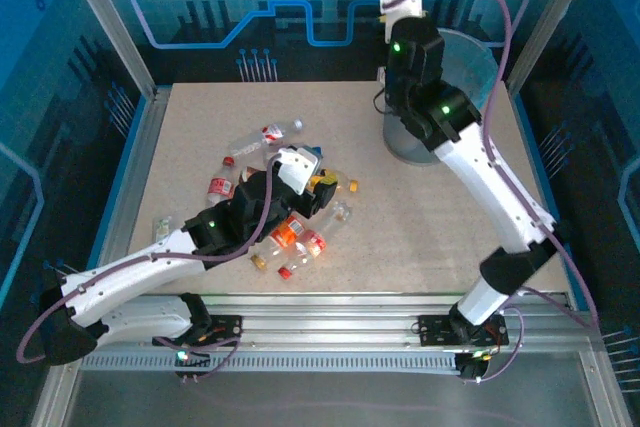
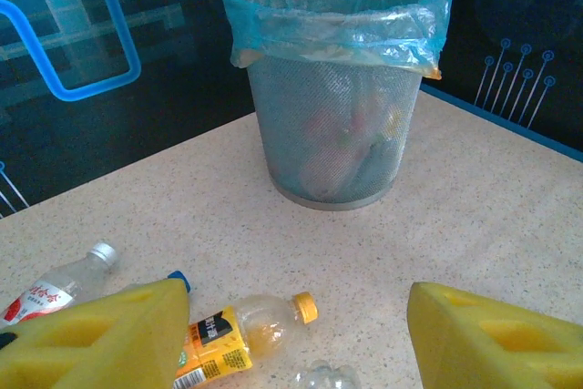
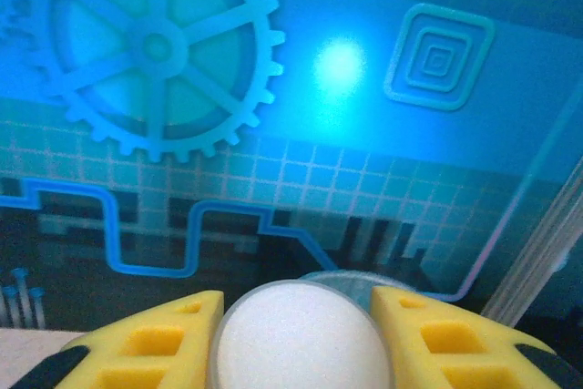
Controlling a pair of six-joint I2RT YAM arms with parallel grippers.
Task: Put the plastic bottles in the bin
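The clear bottle [image 3: 301, 339] is centred in my right gripper's fingers and the bin's opening [image 1: 466, 67] is clear, so that gripper should keep moving over and down until the bottle is inside, then let go.
Several plastic bottles [image 1: 290, 237] lie in a loose pile at the table's middle left. My left gripper [image 1: 322, 185] hovers over the pile's right side, open, with nothing between its yellow fingers [image 2: 100, 339]. Below it lies an orange-labelled bottle [image 2: 246, 330] with a yellow cap. The mesh bin [image 2: 337, 88], lined with a light-blue bag, stands upright beyond it with bottles inside. My right gripper [image 1: 400, 2] is raised at the bin's [image 1: 450, 67] far left rim. In the right wrist view that gripper [image 3: 305, 334] is shut on a clear bottle [image 3: 305, 348] with a round white end.
A red-labelled bottle [image 2: 55, 289] with a white cap lies left of the left gripper, next to a blue cap [image 2: 178, 280]. A clear bottle's base [image 2: 323, 378] shows at the bottom edge. Bare tabletop [image 2: 437, 225] stretches between pile and bin. Blue panels wall the table.
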